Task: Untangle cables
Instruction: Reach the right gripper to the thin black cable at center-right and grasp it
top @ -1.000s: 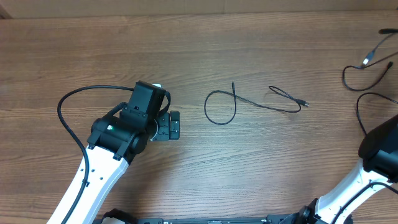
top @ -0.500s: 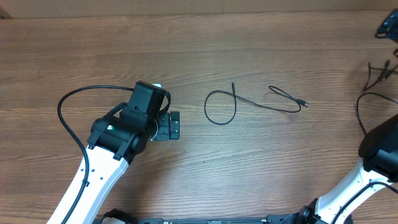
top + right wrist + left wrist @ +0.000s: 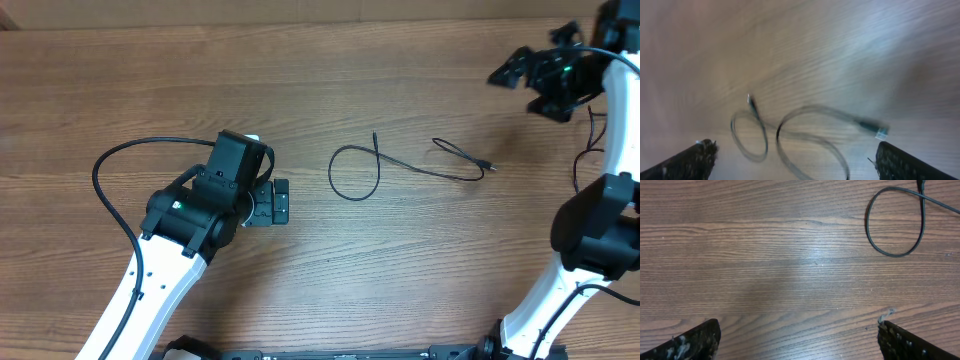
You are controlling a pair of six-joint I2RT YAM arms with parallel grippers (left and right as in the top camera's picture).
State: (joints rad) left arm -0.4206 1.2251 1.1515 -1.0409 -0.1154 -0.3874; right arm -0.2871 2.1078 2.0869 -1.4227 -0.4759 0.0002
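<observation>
The thin black cable's loop [image 3: 866,222] is lying loose on the wood, so it will come along when my right gripper pulls the cable.
One thin black cable [image 3: 420,170] lies mid-table, a loop at its left end and a narrow bend with a small plug at its right. My left gripper [image 3: 283,203] is open, left of the loop and apart from it. In the left wrist view the loop [image 3: 869,230] sits at the top right, far ahead of the gripper [image 3: 797,345]. My right gripper [image 3: 522,88] hovers open at the far right. Its wrist view is blurred: looped cables [image 3: 810,137] with a silvery-tipped plug [image 3: 875,129] lie on the wood between the wide-apart fingers [image 3: 900,165], untouched.
More thin black cable [image 3: 577,178] curls at the right table edge beside the right arm's white forearm [image 3: 600,235]. The left arm's thick black wire [image 3: 100,185] arcs over the wood at the left.
The right gripper has swung into the overhead view from the right edge, moving left. The cables at the far right have shifted. The left arm and middle cable have not moved.
</observation>
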